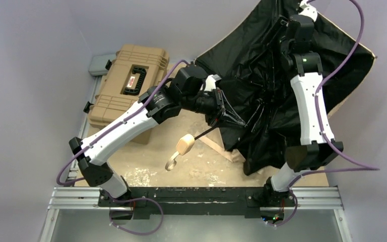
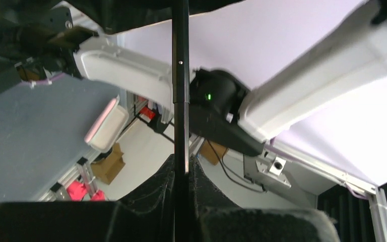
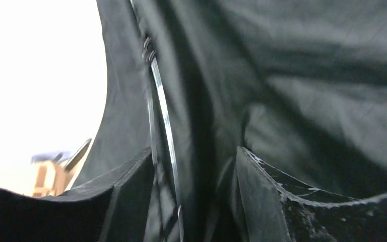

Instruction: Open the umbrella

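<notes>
My right gripper is open around canopy cloth and a metal rib (image 3: 174, 146), so it should back off the cloth next, then take the runner around the umbrella's stem and push it up toward the canopy.
The umbrella (image 1: 262, 75) lies partly spread at the back right, black underside up, with a beige rim showing. Its round beige handle (image 1: 185, 144) hangs over the table on the thin black shaft (image 1: 205, 133). My left gripper (image 1: 232, 120) is shut on the shaft; in the left wrist view the shaft (image 2: 180, 91) runs straight up from between the closed fingers (image 2: 151, 201). My right gripper (image 1: 278, 38) is open over the canopy's underside. In the right wrist view its fingers (image 3: 131, 191) bracket a bundle of black cloth (image 3: 302, 101) and a metal rib (image 3: 164, 121).
A tan ribbed hard case (image 1: 131, 83) with a black handle stands at the back left, with a pale blue-grey thing (image 1: 101, 63) behind it. The worn wooden tabletop (image 1: 201, 164) lies under the handle. The arms' metal rail (image 1: 196, 196) runs along the near edge.
</notes>
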You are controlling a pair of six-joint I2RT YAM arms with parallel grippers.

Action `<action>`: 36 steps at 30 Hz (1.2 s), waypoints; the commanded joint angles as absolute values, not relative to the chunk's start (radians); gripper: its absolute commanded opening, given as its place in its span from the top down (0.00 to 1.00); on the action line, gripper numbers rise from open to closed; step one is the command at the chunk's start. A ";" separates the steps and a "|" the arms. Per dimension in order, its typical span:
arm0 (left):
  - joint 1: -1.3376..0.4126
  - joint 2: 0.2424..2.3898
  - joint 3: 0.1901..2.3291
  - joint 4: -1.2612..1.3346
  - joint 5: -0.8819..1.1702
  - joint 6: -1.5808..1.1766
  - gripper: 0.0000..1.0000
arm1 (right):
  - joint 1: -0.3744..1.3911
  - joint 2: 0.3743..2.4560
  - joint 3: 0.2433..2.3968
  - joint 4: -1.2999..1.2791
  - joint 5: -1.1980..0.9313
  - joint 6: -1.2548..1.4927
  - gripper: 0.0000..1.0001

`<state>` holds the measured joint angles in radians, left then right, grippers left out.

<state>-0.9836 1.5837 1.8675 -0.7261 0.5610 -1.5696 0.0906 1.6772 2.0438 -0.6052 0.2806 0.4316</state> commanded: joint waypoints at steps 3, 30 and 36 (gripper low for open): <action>-0.961 1.602 1.830 -0.467 0.536 -1.555 1.00 | 0.092 1.593 2.118 -0.665 -0.144 0.421 0.26; -0.869 1.675 1.912 -0.370 0.487 -1.557 1.00 | 0.088 1.295 2.026 -1.040 0.078 0.621 0.30; -0.867 1.674 1.914 -0.357 0.512 -1.548 1.00 | 0.087 1.102 1.662 -0.817 -0.036 0.828 0.40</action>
<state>-0.8742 1.7023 1.8534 -0.5083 0.4709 -1.5944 0.0906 1.1744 1.7958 -0.9951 0.0471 0.6525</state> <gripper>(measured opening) 0.067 0.609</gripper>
